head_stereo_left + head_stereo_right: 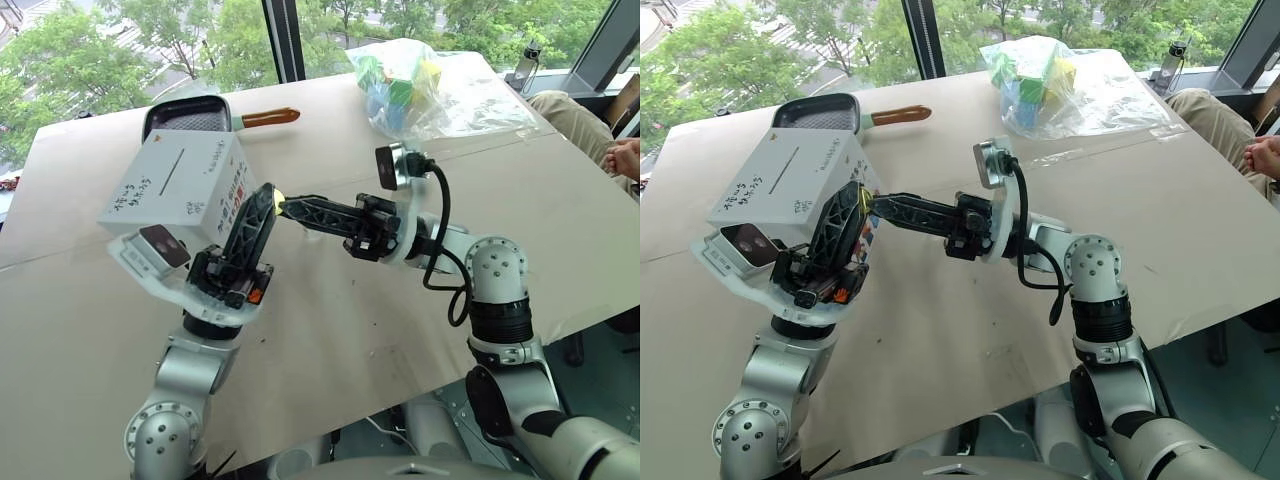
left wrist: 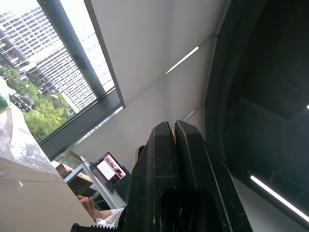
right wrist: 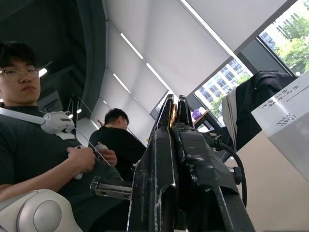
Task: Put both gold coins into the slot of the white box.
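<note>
Both my grippers are closed on the same gold coin [image 1: 279, 201]. My right gripper should open and move back before my left gripper takes it to the slot [image 1: 172, 172].
The white box [image 1: 190, 190] stands on the table at the left, its thin dark slot [image 1: 165, 170] on the upper face. In front of the box, my left gripper [image 1: 270, 193] points up and to the right, and my right gripper [image 1: 285, 208] reaches in from the right. Their tips meet on one gold coin [image 1: 279, 197]. Both grippers are shut on this coin. Its gold edge shows between the right fingers in the right wrist view [image 3: 172, 116]. A thin gold sliver shows between the left fingertips [image 2: 173, 129].
A dark pan [image 1: 186, 118] with a brown handle lies just behind the box. A clear bag of coloured blocks [image 1: 405, 85] sits at the back. A person [image 1: 600, 125] sits at the table's far right corner, by a bottle [image 1: 527, 62].
</note>
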Controlling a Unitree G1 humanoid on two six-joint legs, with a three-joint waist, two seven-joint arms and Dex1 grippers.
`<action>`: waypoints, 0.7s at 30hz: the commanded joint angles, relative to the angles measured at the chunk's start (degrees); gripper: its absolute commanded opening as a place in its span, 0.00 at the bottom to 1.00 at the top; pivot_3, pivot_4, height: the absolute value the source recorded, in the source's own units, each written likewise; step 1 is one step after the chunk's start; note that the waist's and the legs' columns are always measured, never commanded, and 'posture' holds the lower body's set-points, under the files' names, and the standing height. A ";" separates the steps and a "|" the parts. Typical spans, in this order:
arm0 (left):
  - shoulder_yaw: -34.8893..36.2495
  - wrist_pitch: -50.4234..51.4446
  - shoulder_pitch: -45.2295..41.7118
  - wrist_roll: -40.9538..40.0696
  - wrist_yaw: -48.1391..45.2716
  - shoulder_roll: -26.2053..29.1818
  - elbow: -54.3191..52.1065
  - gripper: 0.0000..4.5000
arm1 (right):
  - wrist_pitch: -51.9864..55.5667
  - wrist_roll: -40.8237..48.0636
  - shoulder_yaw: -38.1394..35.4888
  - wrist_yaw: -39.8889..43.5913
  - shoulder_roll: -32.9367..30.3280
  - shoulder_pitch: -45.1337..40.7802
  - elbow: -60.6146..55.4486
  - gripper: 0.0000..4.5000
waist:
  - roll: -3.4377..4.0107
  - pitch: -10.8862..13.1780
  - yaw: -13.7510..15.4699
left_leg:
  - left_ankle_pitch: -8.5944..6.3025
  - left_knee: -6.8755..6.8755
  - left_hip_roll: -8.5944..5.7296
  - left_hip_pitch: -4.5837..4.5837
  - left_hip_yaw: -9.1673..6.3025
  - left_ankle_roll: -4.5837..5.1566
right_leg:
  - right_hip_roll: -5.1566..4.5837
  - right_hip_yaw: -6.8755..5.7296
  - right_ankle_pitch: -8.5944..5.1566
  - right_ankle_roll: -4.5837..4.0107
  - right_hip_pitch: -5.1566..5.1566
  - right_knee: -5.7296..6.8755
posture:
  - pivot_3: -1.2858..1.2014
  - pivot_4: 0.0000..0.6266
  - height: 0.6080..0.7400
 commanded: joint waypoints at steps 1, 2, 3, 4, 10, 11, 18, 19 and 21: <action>0.73 -1.37 -0.91 -1.12 0.17 -0.41 -2.38 0.02 | -0.33 1.39 0.31 0.20 0.09 -0.51 -2.13 0.00 | 0.00 0.00 0.00 | 0.00 0.00 0.00 0.00 0.00 0.00 | 0.00 0.00 0.00 0.00 0.00 0.00 | 0.52 0.24 0.85; 0.81 -1.56 -1.21 -1.20 0.46 -0.50 -2.43 0.02 | -0.62 1.11 0.36 0.27 0.06 -0.52 -2.07 0.00 | 0.00 0.00 0.00 | 0.00 0.00 0.00 0.00 0.00 0.00 | 0.00 0.00 0.00 0.00 0.00 0.00 | 0.52 0.24 0.85; 0.97 -1.90 -1.55 -1.46 0.84 -0.66 -2.53 0.02 | -1.16 0.62 0.42 0.33 0.08 -0.56 -1.95 0.00 | 0.00 0.00 0.01 | 0.00 0.00 0.00 0.00 0.00 0.00 | 0.00 0.00 0.00 0.00 0.00 0.00 | 0.52 0.24 0.85; 1.10 -2.16 -1.78 -1.67 1.09 -0.74 -2.57 0.02 | -1.56 0.29 0.48 0.36 0.11 -0.61 -1.83 0.00 | 0.00 0.00 0.02 | 0.00 0.00 0.00 0.00 0.00 0.00 | 0.00 0.00 0.00 0.00 0.00 0.00 | 0.52 0.24 0.85; 3.93 -4.23 -3.79 -2.77 5.29 0.09 -3.28 0.00 | -5.38 -3.56 0.10 0.35 -1.01 -0.88 -0.66 0.53 | 0.00 0.00 0.03 | 0.00 0.00 0.00 0.00 -0.01 0.00 | 0.00 0.00 0.00 0.00 0.00 0.00 | 0.52 0.24 0.85; 5.62 -4.85 -4.44 -3.65 6.68 0.90 -3.27 0.00 | -6.62 -5.16 -0.09 1.17 -2.18 -1.37 0.44 0.62 | 0.00 0.00 0.04 | 0.00 0.00 0.00 0.00 -0.01 0.00 | 0.00 -0.01 0.00 0.00 0.00 0.00 | 0.52 0.24 0.85; 13.37 -5.09 -8.43 -1.24 15.93 10.24 -1.50 0.00 | -16.89 -15.72 2.56 9.49 -9.18 -4.98 1.83 0.73 | 0.00 0.01 0.22 | 0.00 0.00 -0.02 -0.01 -0.01 0.00 | 0.03 -0.02 0.00 0.01 0.00 -0.03 | 0.52 0.24 0.85; 14.55 -5.06 -9.54 0.45 17.89 12.15 -0.76 0.00 | -18.75 -17.33 3.05 10.62 -9.76 -5.71 1.82 0.73 | 0.00 0.01 0.22 | 0.00 -0.01 -0.02 0.00 0.00 0.00 | 0.03 -0.01 0.00 0.01 -0.01 -0.03 | 0.52 0.24 0.85; 16.38 -4.72 -11.69 2.91 21.36 15.56 0.51 0.00 | -21.85 -19.89 3.68 12.24 -10.40 -6.98 2.13 0.73 | 0.00 0.01 0.14 | 0.01 -0.01 0.00 0.00 -0.01 -0.01 | 0.04 -0.02 0.00 0.01 -0.01 -0.03 | 0.52 0.24 0.85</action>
